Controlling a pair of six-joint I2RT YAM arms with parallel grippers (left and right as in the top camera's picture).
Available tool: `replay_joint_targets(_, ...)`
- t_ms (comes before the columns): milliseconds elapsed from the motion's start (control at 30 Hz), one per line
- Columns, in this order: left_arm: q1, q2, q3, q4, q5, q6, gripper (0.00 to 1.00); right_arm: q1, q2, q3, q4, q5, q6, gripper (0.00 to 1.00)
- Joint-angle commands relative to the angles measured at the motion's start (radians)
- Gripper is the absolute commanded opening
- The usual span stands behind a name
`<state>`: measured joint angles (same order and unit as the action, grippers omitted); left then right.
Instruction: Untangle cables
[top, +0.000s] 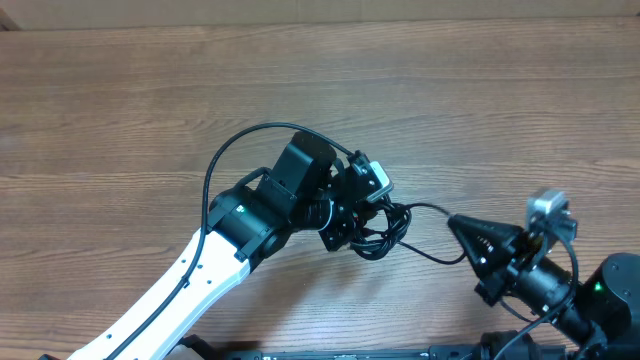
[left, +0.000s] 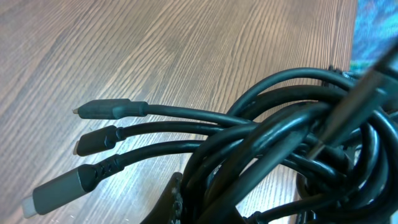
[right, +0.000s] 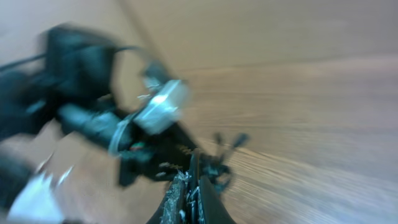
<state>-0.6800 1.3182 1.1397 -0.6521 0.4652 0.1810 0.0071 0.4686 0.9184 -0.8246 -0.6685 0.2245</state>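
The black cable loops are still bunched at my left gripper while my right gripper is holding a thin piece of cable (top: 430, 207), so my right gripper should open and grab a loop (top: 376, 250).
The cables (top: 383, 232) form a small black tangle at the table's centre, and my left gripper (top: 352, 222) is shut on this bundle. In the left wrist view the thick loops (left: 280, 143) fill the right side. Three plug ends (left: 106, 109) stick out to the left over the wood, and one dark finger (left: 172, 200) presses the bundle from below. My right gripper (top: 453, 222) points left, just right of the tangle, shut on a thin strand (top: 430, 209) that runs out from the bundle. The right wrist view is blurred, with closed fingertips (right: 194, 182) before the tangle (right: 214, 163).
The brown wooden table (top: 150, 90) spreads all round. The white left arm (top: 180, 280) crosses from the bottom left. The right arm's black body (top: 560, 290) sits at the bottom right near the front edge.
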Motion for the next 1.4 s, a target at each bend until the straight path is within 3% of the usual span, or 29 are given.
replay_joint_targets(0, 0.005, 0.004, 0.008, 0.002, -0.011, -0.1, 0.04, -0.002, -0.007, 0.019, -0.023, 0.238, 0.161, 0.04)
replay_joint_targets(333, 0.005, 0.004, 0.008, 0.01, -0.142, -0.251, 0.04, -0.002, -0.007, 0.019, -0.105, 0.475, 0.304, 0.04)
replay_joint_targets(367, 0.005, 0.004, 0.008, 0.013, -0.149, -0.263, 0.04, -0.002, -0.007, 0.019, -0.106, 0.476, 0.303, 0.1)
replay_joint_targets(533, 0.005, 0.004, 0.008, 0.049, -0.157, -0.294, 0.04, -0.002, -0.007, 0.019, -0.106, 0.477, 0.303, 0.69)
replay_joint_targets(600, 0.004, 0.004, 0.008, 0.064, -0.15, -0.293, 0.04, -0.002, -0.007, 0.019, -0.106, 0.477, 0.303, 0.77)
replay_joint_targets(967, -0.061, 0.004, 0.008, 0.189, -0.178, -0.21, 0.04, -0.002, -0.007, 0.019, -0.103, 0.45, 0.299, 0.89)
replay_joint_targets(1200, -0.154, 0.004, 0.008, 0.299, -0.413, -0.173, 0.04, -0.002, -0.007, 0.019, -0.047, 0.276, 0.207, 0.9)
replay_joint_targets(1367, -0.22, 0.004, 0.008, 0.356, -0.606, -0.19, 0.04, -0.002, -0.007, 0.019, -0.037, 0.237, 0.189, 0.82)
